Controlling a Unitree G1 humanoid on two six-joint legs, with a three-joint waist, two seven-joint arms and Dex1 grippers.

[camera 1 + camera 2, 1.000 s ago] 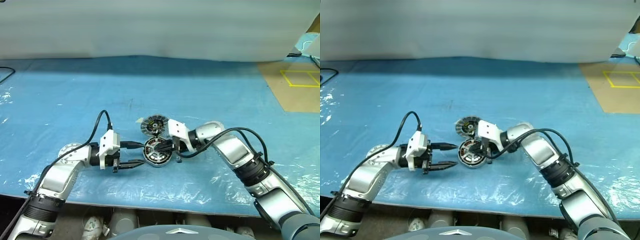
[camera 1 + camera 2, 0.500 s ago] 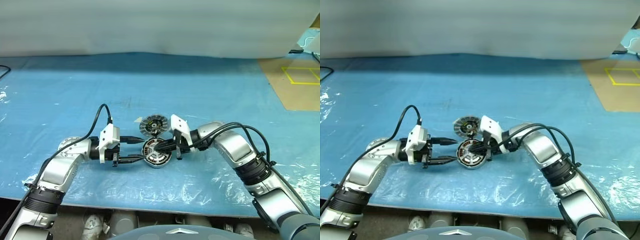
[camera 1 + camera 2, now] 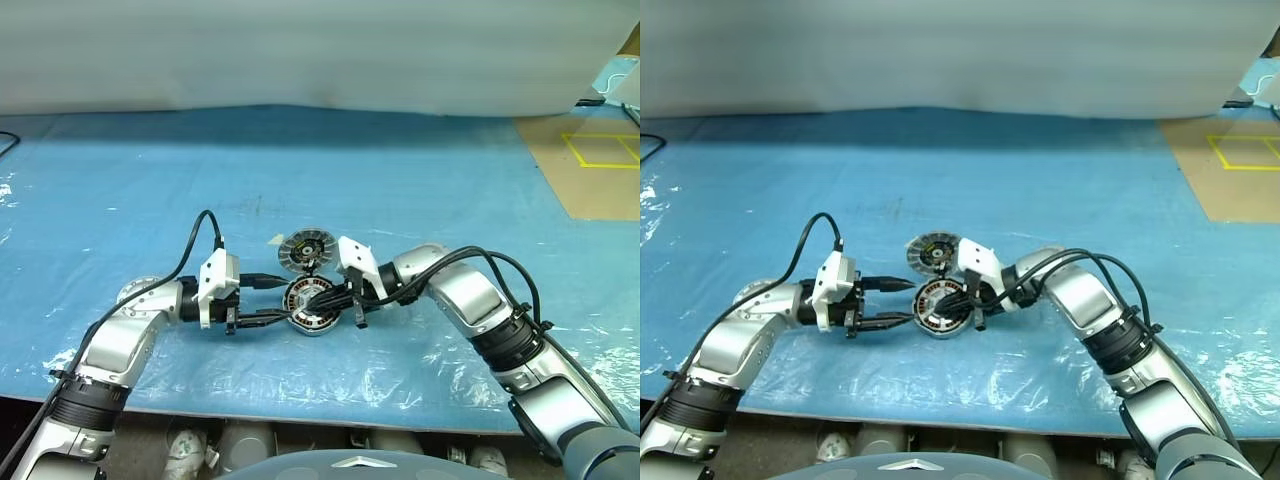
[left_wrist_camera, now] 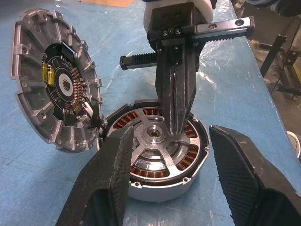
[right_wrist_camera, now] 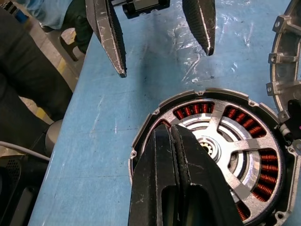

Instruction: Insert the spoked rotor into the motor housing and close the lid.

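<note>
The open lid's path is blocked by my right gripper, which rests on the seated rotor [image 3: 303, 293]. My right gripper should lift out of the way and push the lid shut from behind.
The motor housing [image 3: 312, 306] lies flat on the blue table, with copper windings [image 4: 141, 169] showing through a silver face. That face is the spoked rotor [image 4: 153, 154], sitting inside the housing's ring. The grey ribbed lid [image 4: 51, 89] stands tilted beside the housing, leaning on its rim, and appears just behind it in the eye views [image 3: 306, 250]. My right gripper [image 5: 171, 129] is shut, its tips resting on the rotor close to the hub. My left gripper [image 3: 908, 302] is open and holds nothing; its fingers [image 4: 113, 174] straddle the housing's near side.
The table [image 3: 420, 190] has a crinkled blue plastic cover, and its front edge [image 3: 300, 402] runs just below my arms. A brown board with yellow tape [image 3: 600, 160] lies at the right. A pale wall [image 3: 300, 50] closes the back.
The camera has shifted a little. My left gripper, the housing and the lid keep their places, while my right gripper's tips have moved across the rotor towards the front.
</note>
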